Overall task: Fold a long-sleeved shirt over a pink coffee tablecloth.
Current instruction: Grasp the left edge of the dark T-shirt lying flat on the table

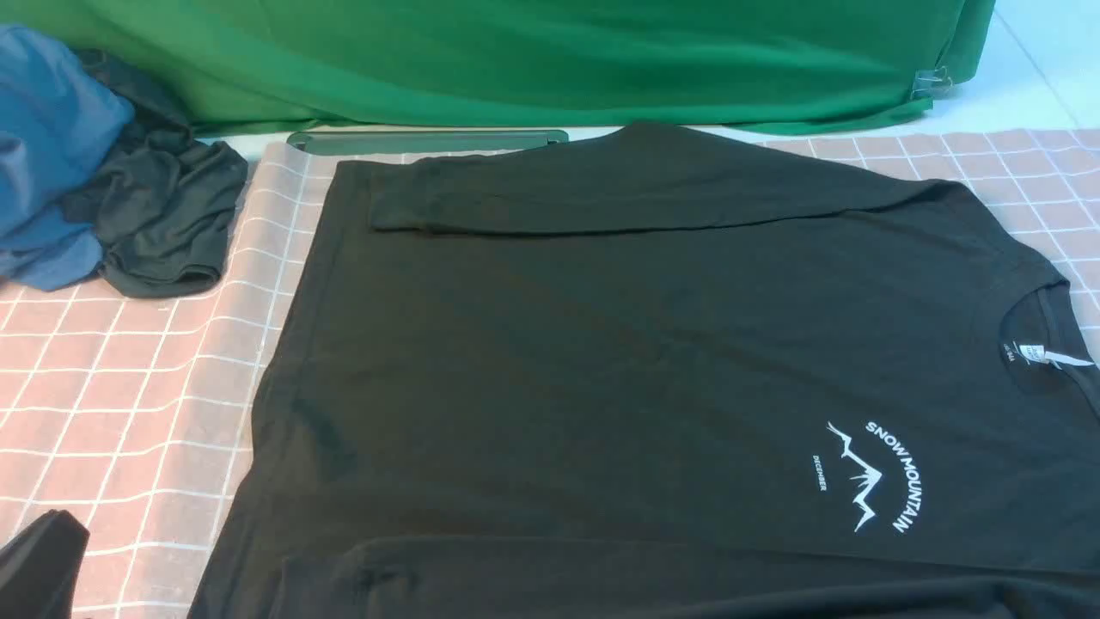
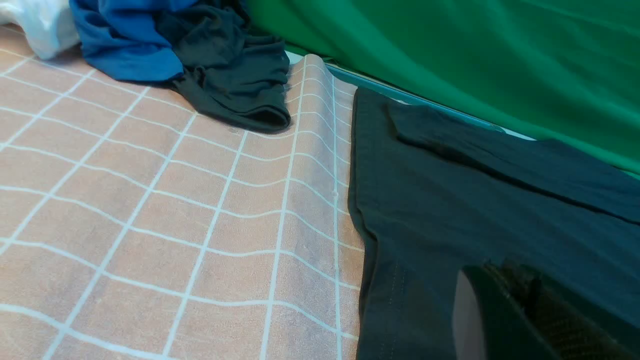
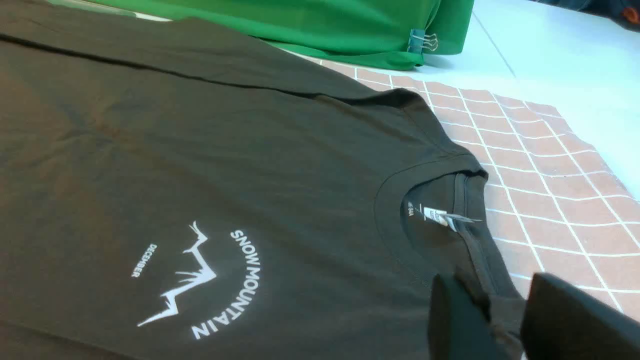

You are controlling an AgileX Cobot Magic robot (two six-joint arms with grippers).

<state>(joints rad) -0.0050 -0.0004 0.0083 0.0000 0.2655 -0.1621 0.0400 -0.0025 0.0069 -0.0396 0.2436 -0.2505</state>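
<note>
The black long-sleeved shirt (image 1: 608,371) will droop between my grippers when I raise it to fold, because the near sleeve lies in limp, soft creases (image 1: 387,578).
The black long-sleeved shirt (image 1: 619,361) lies flat and sideways on the pink coffee tablecloth (image 1: 129,387), neck to the right and "SNOW MOUNTAIN" print up. One sleeve is folded across its far edge and the other along its near edge. My right gripper (image 3: 505,310) sits at the shoulder beside the collar (image 3: 425,175). Its fingers (image 3: 455,320) stand apart, with a ridge of shirt fabric between them. My left gripper (image 2: 505,280) is shut with nothing in it, low by the hem end. In the front view it shows only as a dark corner (image 1: 39,559) over the tablecloth.
A blue garment (image 1: 51,146) and a smaller dark grey-green garment (image 1: 163,215) are heaped at the far left. A plain green cloth (image 1: 533,60) hangs along the back with a clip (image 1: 932,82) at its right end. A white surface (image 3: 575,75) lies beyond the tablecloth's right edge.
</note>
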